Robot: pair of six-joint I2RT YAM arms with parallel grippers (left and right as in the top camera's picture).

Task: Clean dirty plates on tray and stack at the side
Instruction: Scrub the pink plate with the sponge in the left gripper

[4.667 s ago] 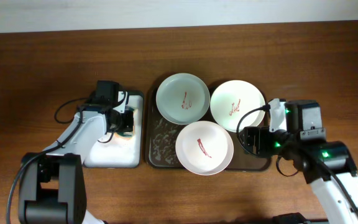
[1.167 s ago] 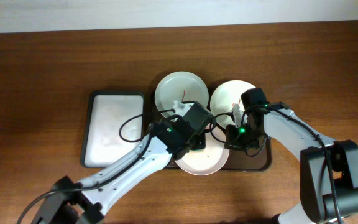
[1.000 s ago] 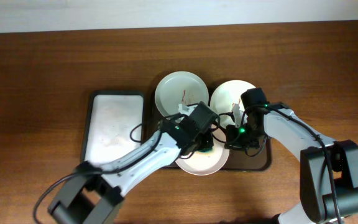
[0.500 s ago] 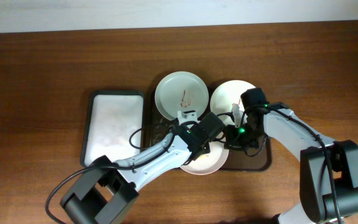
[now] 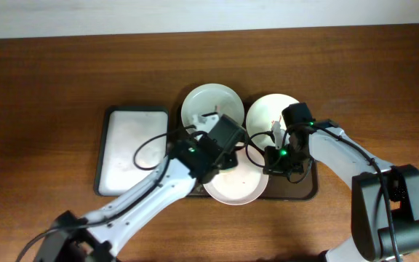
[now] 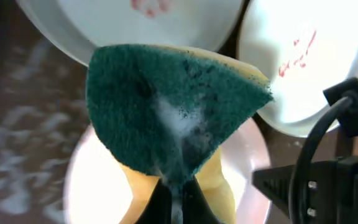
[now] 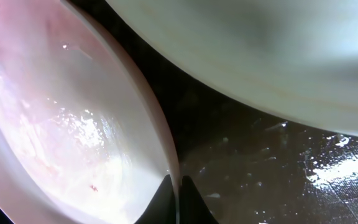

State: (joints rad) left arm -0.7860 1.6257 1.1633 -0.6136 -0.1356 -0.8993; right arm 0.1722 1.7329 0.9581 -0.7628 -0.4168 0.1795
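The pinkish-white plate shows a red speck [image 7: 94, 188] near my right gripper, so my left gripper should wipe the sponge back toward that held rim [image 5: 263, 177] before stacking.
My left gripper [image 6: 176, 200] is shut on a green-and-yellow sponge [image 6: 173, 118], which hangs over the pinkish-white plate [image 5: 237, 185] at the front of the dark brown tray [image 5: 302, 191]. A small red speck shows on the part of that plate that is in view. My right gripper [image 7: 176, 188] is shut on this plate's right rim [image 7: 160, 134]. Behind it sit the pale green plate [image 5: 204, 104] and the white plate [image 5: 269, 116], each with red squiggles. In the overhead view my left gripper [image 5: 229, 154] lies close to my right gripper [image 5: 271, 160].
A smaller white tray with a dark rim [image 5: 132, 149] lies left of the brown tray. The brown tray's floor [image 7: 272, 168] is wet and soapy. Brown tabletop [image 5: 49, 87] surrounds both trays.
The left gripper with the sponge has risen and come from the white tray on the left to over the pinkish plate. The pinkish plate's red stain from the earliest frame is gone but for a small speck. The right arm has come down and its gripper has shut.
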